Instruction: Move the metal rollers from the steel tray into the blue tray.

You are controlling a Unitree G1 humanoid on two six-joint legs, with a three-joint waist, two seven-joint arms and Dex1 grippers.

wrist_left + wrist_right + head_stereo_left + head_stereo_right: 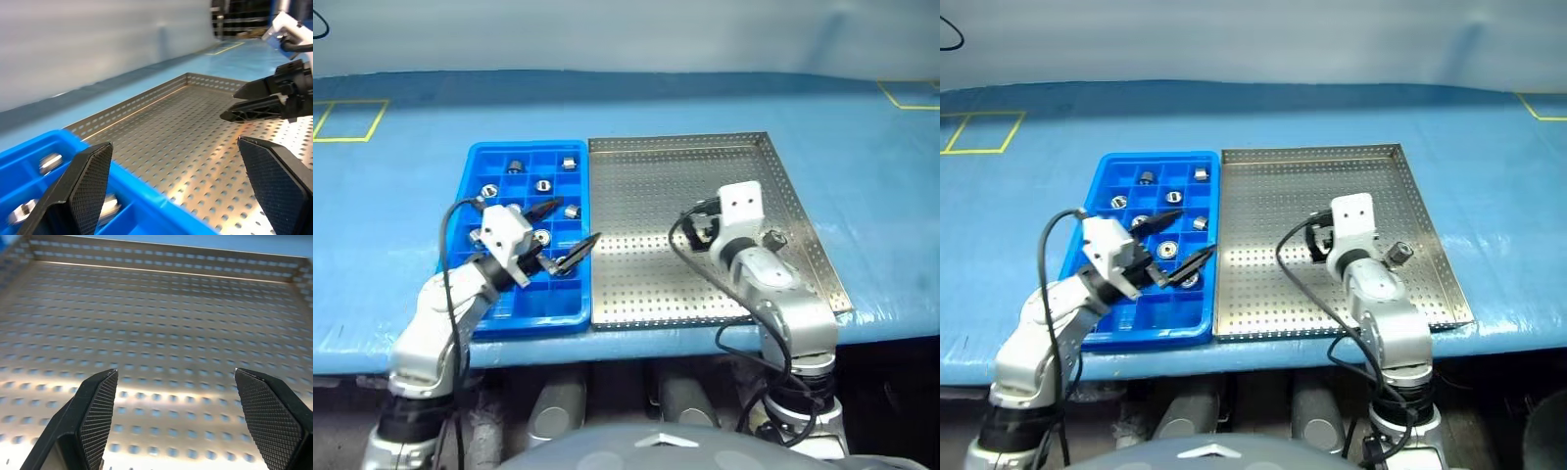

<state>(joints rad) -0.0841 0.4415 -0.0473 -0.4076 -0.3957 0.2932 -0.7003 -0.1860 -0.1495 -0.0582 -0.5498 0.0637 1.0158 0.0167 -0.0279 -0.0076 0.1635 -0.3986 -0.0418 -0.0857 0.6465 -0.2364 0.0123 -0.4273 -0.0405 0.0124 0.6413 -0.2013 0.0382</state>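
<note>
I should keep moving the open fingers of my right gripper toward the roller (1398, 255) until they close around it, because the metal roller stands free of the steel tray's rim (1439, 253).
The blue tray (484, 315) lies on the left with several metal rollers (542, 184) in its square compartments. The steel tray (656, 176) lies right beside it. One roller (773, 237) stands on its perforated floor near the right rim, just right of my right arm. My left gripper (566, 227) hovers open over the blue tray's right-hand compartments, pointing towards the steel tray, with nothing between its fingers. My right gripper (175, 373) is open and empty, low over the bare middle of the steel tray.
Both trays sit on a pale blue table cover (881, 196) near the table's front edge. Yellow tape squares (347, 119) mark the cover's far left and far right corners. A pale wall runs behind the table.
</note>
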